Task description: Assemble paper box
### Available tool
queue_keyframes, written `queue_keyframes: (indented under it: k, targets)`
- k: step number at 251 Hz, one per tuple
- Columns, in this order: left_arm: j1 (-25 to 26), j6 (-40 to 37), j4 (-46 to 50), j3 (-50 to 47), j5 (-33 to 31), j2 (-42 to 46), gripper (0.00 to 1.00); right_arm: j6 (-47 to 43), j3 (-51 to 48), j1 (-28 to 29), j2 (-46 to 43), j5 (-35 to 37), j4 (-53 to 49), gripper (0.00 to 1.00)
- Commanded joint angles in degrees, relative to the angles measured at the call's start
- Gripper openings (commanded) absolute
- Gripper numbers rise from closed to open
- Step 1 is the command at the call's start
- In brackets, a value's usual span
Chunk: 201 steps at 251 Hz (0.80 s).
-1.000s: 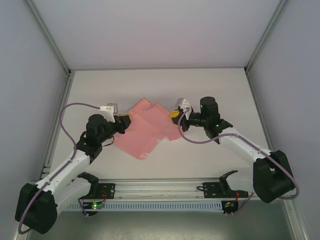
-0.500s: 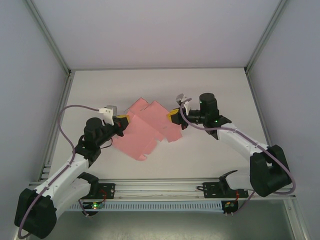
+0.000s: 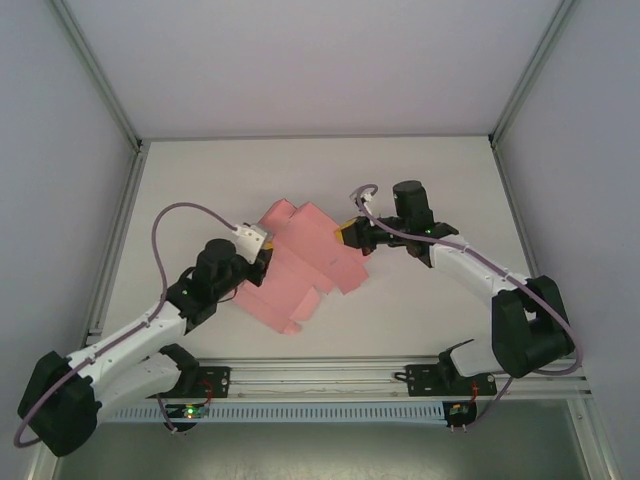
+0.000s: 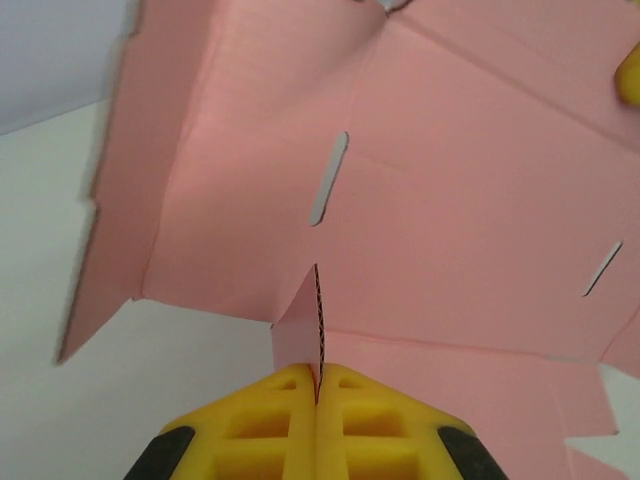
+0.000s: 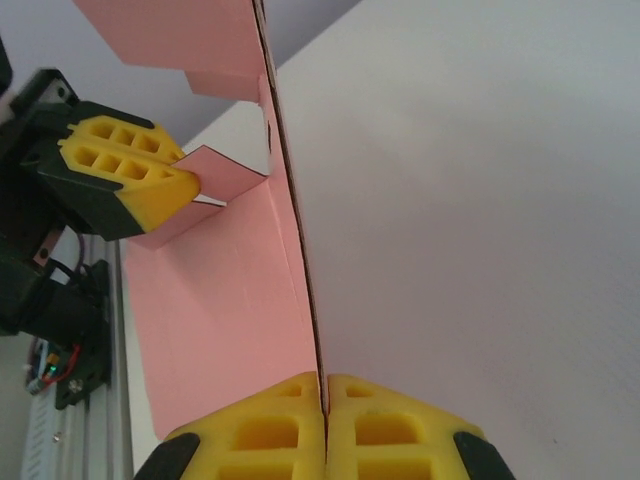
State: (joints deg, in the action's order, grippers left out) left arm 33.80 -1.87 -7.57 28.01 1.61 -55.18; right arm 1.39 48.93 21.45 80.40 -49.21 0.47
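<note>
I should keep folding the small flap (image 4: 298, 328) toward the slotted panel (image 4: 440, 235) until the flap stays upright, as my left gripper has it squarely by its loose end.
The paper box (image 3: 305, 262) is a flat pink die-cut sheet with creases, slots and flaps, held between both arms over the middle of the table. My left gripper (image 3: 262, 262) is shut on a small flap at the sheet's left edge; the left wrist view has that flap (image 4: 300, 330) standing edge-on between the yellow fingers (image 4: 270, 420). My right gripper (image 3: 350, 233) is shut on the sheet's right edge, the pink panel (image 5: 225, 300) running away from its fingers (image 5: 380, 425) in the right wrist view. The left gripper's yellow fingers (image 5: 125, 170) appear there too.
The white table (image 3: 420, 310) is walled by grey panels on three sides with aluminium posts at the corners. A metal rail (image 3: 320, 378) with the arm bases runs along the near edge. Purple cables loop off both arms.
The left gripper has moved right and toward the near edge, still holding its flap. The right gripper has turned and shifted slightly left. The sheet has shifted a little with them.
</note>
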Motion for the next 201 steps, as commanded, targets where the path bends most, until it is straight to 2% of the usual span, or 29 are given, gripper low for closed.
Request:
queue_keyframes:
  k: [1, 64, 114, 150, 201]
  targets:
    - [5.45, -5.86, 4.31, 4.84, -0.20, -4.10, 0.00, -4.07, 2.95, 2.51, -2.59, 1.56, 0.72, 0.00]
    - [11.64, -10.36, 9.78, 11.82, -9.27, -13.55, 0.00, -10.04, 3.49, 5.35, -3.93, 6.20, -4.21, 0.00]
    - [13.75, -11.87, 9.55, 13.67, -11.25, -16.83, 0.00, -10.65, 3.15, 5.55, -4.99, 8.57, -5.27, 0.00]
    - [14.66, -13.24, 12.21, 16.66, -15.05, -20.08, 0.00, -11.75, 3.56, 5.70, -5.18, 10.38, -7.62, 0.00]
    - [17.30, -14.00, 5.53, 16.04, -15.60, -25.03, 0.00, -11.86, 2.76, 5.85, -6.39, 10.88, -6.79, 0.00]
